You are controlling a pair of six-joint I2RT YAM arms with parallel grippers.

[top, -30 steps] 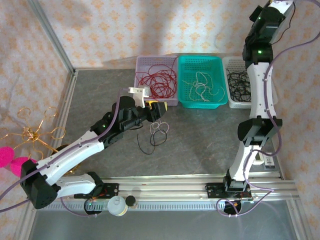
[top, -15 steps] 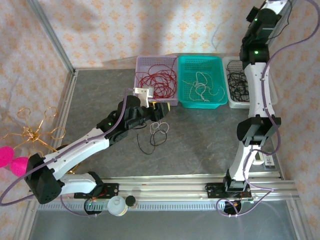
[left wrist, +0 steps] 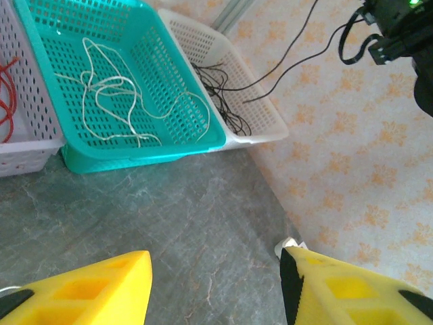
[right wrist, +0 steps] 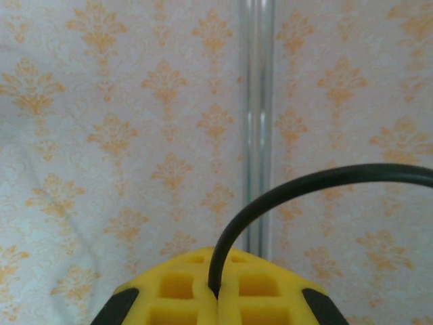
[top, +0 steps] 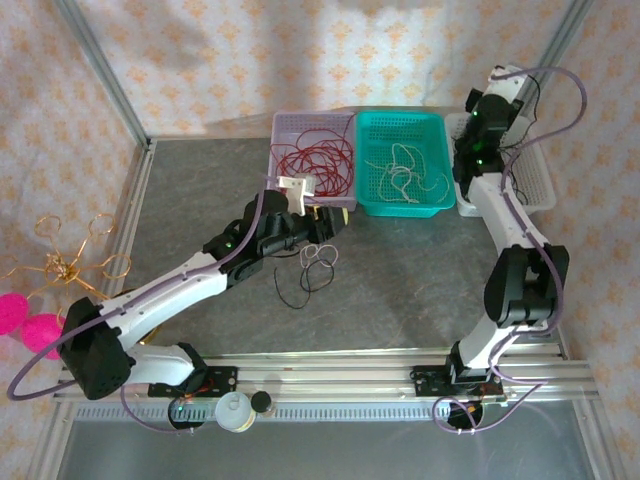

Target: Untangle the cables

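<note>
I should tip my right gripper down, since it holds the black cable (top: 537, 98) high and faces the wall, and lower the cable into the white basket (top: 535, 180) before opening.
Loose white and black cables (top: 318, 258) lie in small loops on the grey table, with a thin black strand (top: 290, 290) trailing toward me. My left gripper (top: 335, 222) hovers just above and behind them, open, its yellow fingers (left wrist: 101, 284) apart over bare table with nothing between them. My right gripper (right wrist: 218, 288) is shut on a black cable (right wrist: 270, 200). In the left wrist view that black cable (left wrist: 284, 61) runs down from the right gripper (left wrist: 396, 27) into the white basket (left wrist: 260, 112).
Three baskets line the back: a lilac one (top: 285, 125) with red cables (top: 315, 160), a teal one (top: 430, 125) with white cables (top: 405, 178), and a white one (top: 462, 207) under the right arm. A gold wire stand (top: 70, 265) sits off the left edge.
The right arm has swung down from high up toward the white basket, still shut on the black cable. The left arm has edged slightly forward and right.
</note>
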